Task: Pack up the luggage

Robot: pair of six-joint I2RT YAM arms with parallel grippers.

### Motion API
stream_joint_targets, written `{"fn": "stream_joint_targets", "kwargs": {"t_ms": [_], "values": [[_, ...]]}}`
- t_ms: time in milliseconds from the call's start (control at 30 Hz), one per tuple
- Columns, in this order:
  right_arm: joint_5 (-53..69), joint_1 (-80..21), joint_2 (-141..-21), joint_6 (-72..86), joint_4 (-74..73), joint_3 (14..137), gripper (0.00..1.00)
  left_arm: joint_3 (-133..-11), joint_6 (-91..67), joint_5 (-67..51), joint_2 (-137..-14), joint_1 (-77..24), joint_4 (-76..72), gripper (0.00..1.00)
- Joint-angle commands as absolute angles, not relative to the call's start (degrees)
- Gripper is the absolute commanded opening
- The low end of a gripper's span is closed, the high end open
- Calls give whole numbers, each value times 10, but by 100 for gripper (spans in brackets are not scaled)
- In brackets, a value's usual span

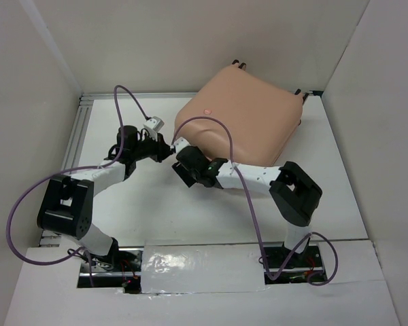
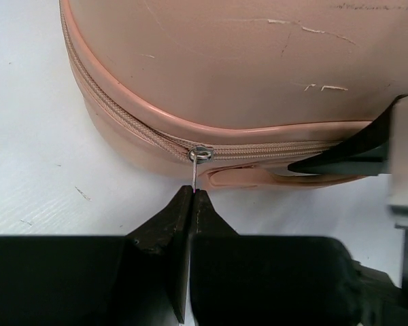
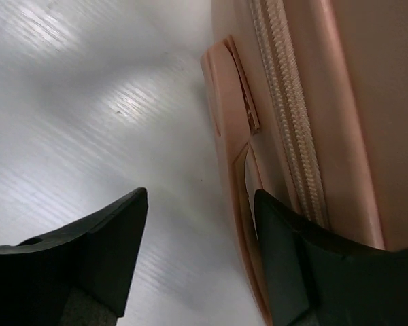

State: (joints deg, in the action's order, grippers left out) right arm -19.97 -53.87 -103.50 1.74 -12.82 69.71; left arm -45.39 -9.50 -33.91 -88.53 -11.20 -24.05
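The slider (image 2: 201,155) is before the zipper's bend at the luggage's corner, so my left gripper swings the zipper pull around the bend and along the next side (image 2: 71,47).
The luggage (image 1: 245,112), a peach-pink hard-shell suitcase, lies closed on the table at the back, right of centre. My left gripper (image 1: 166,148) is at its near left corner. In the left wrist view it (image 2: 192,192) is shut on the thin metal zipper pull (image 2: 193,175) that hangs from the slider (image 2: 200,155) on the luggage (image 2: 245,61). My right gripper (image 1: 181,157) is just beside it. In the right wrist view it (image 3: 200,210) stands open, its right finger (image 3: 279,244) against the luggage's side (image 3: 347,102), by the moulded handle (image 3: 231,136).
White walls close in the table (image 1: 190,210) on the left, back and right. An aluminium rail (image 1: 78,129) runs along the left edge. Purple cables (image 1: 132,102) loop over both arms. The right gripper's finger (image 2: 353,153) shows at the right of the left wrist view.
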Motion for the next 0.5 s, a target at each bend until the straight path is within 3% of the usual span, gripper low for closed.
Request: {"fn": "stream_joint_targets", "kwargs": {"t_ms": [0,67,200,333,367,467], "values": [[-256,-541,-1055,-1,-91,693,70,-456,-96,-333,-893,-90,-257,0],[-266,-535,-1069,-9,-85,686,68,-456,-96,-346,-893,-90,-264,0],[-278,-530,-1074,-21,-72,671,55,-461,-96,-352,-898,-84,-264,0],[-278,-530,-1072,-21,-66,648,8,-461,-91,-352,-904,-84,-264,0],[-273,-525,-1056,-21,-60,638,0,-467,-91,-352,-904,-77,-264,0],[-224,-525,-997,-38,-27,577,0,-474,-85,-352,-910,-64,-269,0]]}}
